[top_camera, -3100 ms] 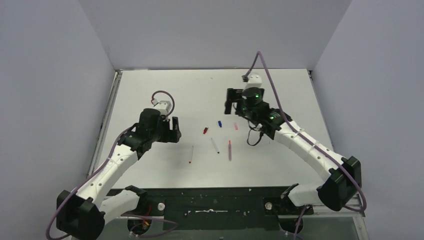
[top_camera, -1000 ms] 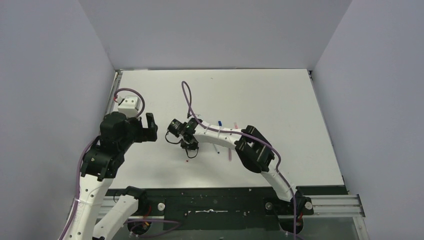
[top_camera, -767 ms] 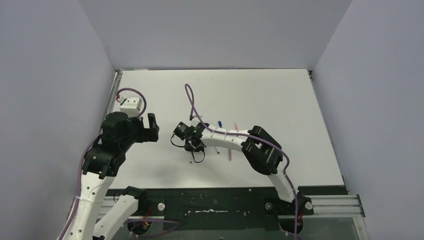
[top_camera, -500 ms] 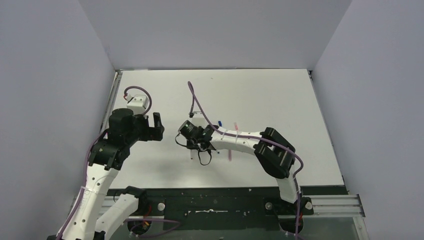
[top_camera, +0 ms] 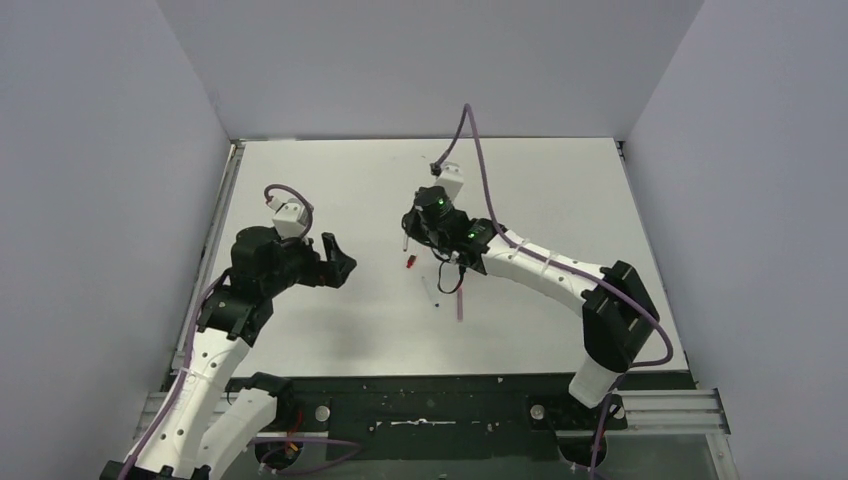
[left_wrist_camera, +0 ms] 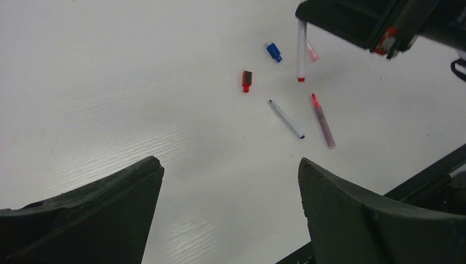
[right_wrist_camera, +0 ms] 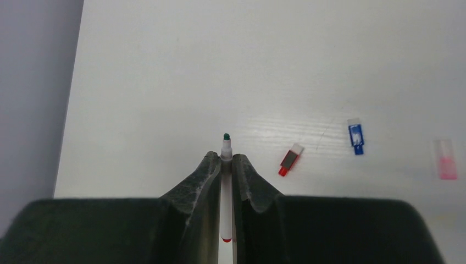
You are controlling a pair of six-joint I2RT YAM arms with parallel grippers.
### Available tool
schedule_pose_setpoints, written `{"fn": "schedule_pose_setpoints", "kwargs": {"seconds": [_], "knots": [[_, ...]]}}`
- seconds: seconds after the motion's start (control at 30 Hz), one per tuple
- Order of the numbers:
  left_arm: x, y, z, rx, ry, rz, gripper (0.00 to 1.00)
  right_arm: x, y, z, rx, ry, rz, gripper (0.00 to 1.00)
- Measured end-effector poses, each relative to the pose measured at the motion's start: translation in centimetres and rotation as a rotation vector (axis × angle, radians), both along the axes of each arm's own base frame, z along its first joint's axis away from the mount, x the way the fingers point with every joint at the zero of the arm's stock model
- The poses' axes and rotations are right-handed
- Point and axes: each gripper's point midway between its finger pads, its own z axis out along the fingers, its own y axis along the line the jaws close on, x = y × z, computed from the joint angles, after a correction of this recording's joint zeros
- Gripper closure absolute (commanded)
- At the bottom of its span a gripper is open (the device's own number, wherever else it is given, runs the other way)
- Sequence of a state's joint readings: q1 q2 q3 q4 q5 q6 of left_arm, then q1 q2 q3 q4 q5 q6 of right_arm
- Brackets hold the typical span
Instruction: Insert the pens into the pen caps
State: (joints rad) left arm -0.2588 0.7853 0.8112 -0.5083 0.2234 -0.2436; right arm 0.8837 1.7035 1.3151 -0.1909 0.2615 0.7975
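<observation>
I expect the whitish pen [left_wrist_camera: 301, 50] to stand tip up when I take it with my left gripper, because the red end [left_wrist_camera: 301, 80] hangs below my right gripper.
My right gripper [right_wrist_camera: 226, 158] is shut on a whitish pen [right_wrist_camera: 226, 184] with a red end, held off the table; its dark tip pokes out past the fingertips. In the top view this gripper [top_camera: 408, 232] hangs just behind the red cap [top_camera: 411, 262]. The red cap [right_wrist_camera: 290, 159], blue cap [right_wrist_camera: 356, 137] and pale pink cap [right_wrist_camera: 445, 159] lie in a row on the table. A blue-tipped pen [left_wrist_camera: 286, 118] and a pinkish-red pen [left_wrist_camera: 322, 119] lie nearer the front. My left gripper [top_camera: 342, 260] is open and empty, left of the caps.
The white table [top_camera: 300, 330] is walled by grey panels on three sides. The right arm [top_camera: 540, 265] stretches across the middle, over the blue and pink caps in the top view. A black rail [top_camera: 430, 400] runs along the front edge.
The right gripper has lifted the red-ended pen off the table and carried it back toward the caps. The left gripper has moved up.
</observation>
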Motion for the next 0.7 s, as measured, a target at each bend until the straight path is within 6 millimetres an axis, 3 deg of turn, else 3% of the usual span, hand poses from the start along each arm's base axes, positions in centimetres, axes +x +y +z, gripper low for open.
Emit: {"fn": "schedule_pose_setpoints", "kwargs": {"seconds": [0.07, 0.17, 0.47, 0.7], "knots": [[0.0, -1.1, -0.4, -0.057, -0.002, -0.035, 0.12, 1.9, -1.9, 1.4, 0.026, -0.029, -0.050, 1.00], [0.2, -2.8, -1.0, -0.139, 0.001, -0.095, 0.14, 3.0, -2.7, 2.7, 0.053, -0.057, -0.070, 1.00], [2.4, -6.4, -0.9, -0.258, -0.004, -0.199, 0.15, 2.4, -0.8, 3.8, 0.116, -0.070, 0.007, 1.00], [4.1, -8.0, -2.3, -0.247, 0.022, -0.216, 0.15, 1.7, 0.2, 4.1, 0.137, -0.070, 0.040, 1.00]]}}
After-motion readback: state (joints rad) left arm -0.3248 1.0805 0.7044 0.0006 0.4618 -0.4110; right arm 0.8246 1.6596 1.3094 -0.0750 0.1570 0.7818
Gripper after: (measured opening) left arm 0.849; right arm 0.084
